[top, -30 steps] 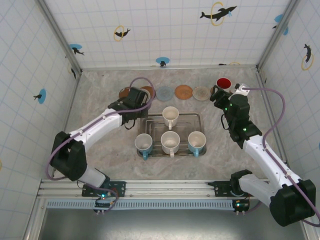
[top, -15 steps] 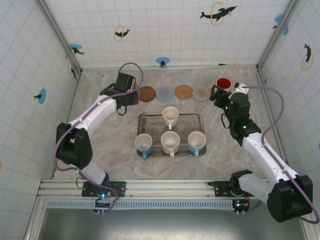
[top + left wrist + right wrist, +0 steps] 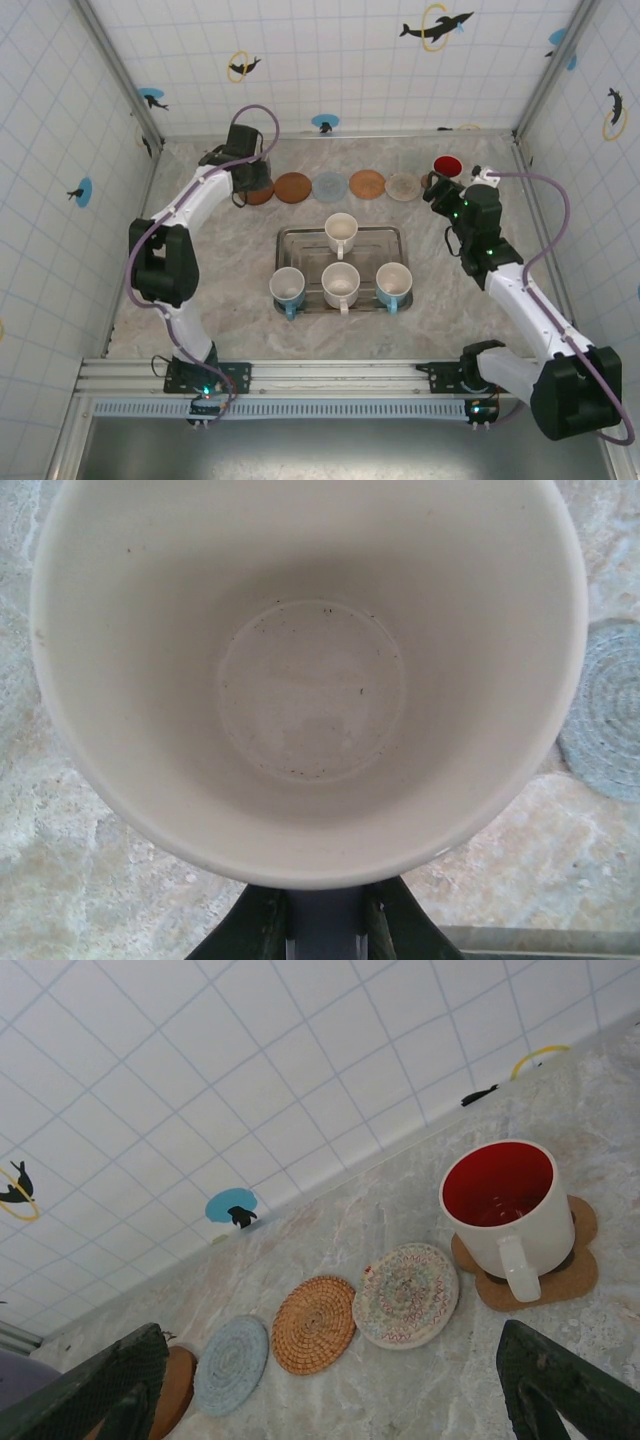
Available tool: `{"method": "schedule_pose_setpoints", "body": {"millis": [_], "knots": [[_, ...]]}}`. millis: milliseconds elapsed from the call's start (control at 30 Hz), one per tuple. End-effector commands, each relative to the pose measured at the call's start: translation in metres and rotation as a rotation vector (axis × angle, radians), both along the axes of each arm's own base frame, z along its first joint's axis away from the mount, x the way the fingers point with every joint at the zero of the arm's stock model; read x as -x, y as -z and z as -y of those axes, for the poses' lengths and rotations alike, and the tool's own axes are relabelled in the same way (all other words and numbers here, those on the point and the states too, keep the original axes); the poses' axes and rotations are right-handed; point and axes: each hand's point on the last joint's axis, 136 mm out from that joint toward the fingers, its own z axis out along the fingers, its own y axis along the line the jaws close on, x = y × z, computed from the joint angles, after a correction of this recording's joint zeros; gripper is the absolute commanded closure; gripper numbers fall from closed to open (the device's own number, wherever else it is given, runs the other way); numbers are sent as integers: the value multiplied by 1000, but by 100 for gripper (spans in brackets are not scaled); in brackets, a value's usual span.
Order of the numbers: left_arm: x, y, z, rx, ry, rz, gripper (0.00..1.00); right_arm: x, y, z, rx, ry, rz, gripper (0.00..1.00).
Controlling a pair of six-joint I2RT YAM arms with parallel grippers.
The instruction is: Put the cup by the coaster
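Note:
My left gripper is holding the purple cup (image 3: 312,690) upright by its handle over the end dark brown coaster (image 3: 262,196), so it should keep going down until the cup rests there.
In the left wrist view a purple cup with a cream inside (image 3: 310,670) is seen from above, mouth up. My left gripper (image 3: 325,925) is shut on its handle, over the marble close to a grey-blue coaster (image 3: 605,715). From above, the left gripper (image 3: 248,175) hangs at the left end of the coaster row, over a dark brown coaster (image 3: 262,194). My right gripper (image 3: 330,1400) stands open with nothing between its fingers, just short of a red-lined cup (image 3: 500,1205) on a cork coaster (image 3: 575,1272).
Brown (image 3: 293,187), grey-blue (image 3: 328,185), orange (image 3: 367,183) and patterned (image 3: 404,186) coasters lie in a row along the back. A metal tray (image 3: 375,245) in the middle carries several cups. Tiled walls close in the back and both sides.
My left arm has swung from beside the tray to the back left, carrying the cup to the left end of the coaster row. The right arm has barely moved.

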Motion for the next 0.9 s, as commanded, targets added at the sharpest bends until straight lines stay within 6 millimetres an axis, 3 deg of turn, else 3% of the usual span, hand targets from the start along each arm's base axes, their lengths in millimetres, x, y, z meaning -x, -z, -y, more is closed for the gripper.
{"method": "schedule_pose_setpoints", "body": {"millis": [0,500,867], "knots": [[-16,-12,-6,-7,8,47,100,-4,2,1,-9,1,16,13],[-24,23,-12,-11,7,-1,100,-16,12,-8,-9,-33,-26,13],[-28,38,-16,-8,-2,-23,100,-19,16,-11,-13,-46,-41,14]]}}
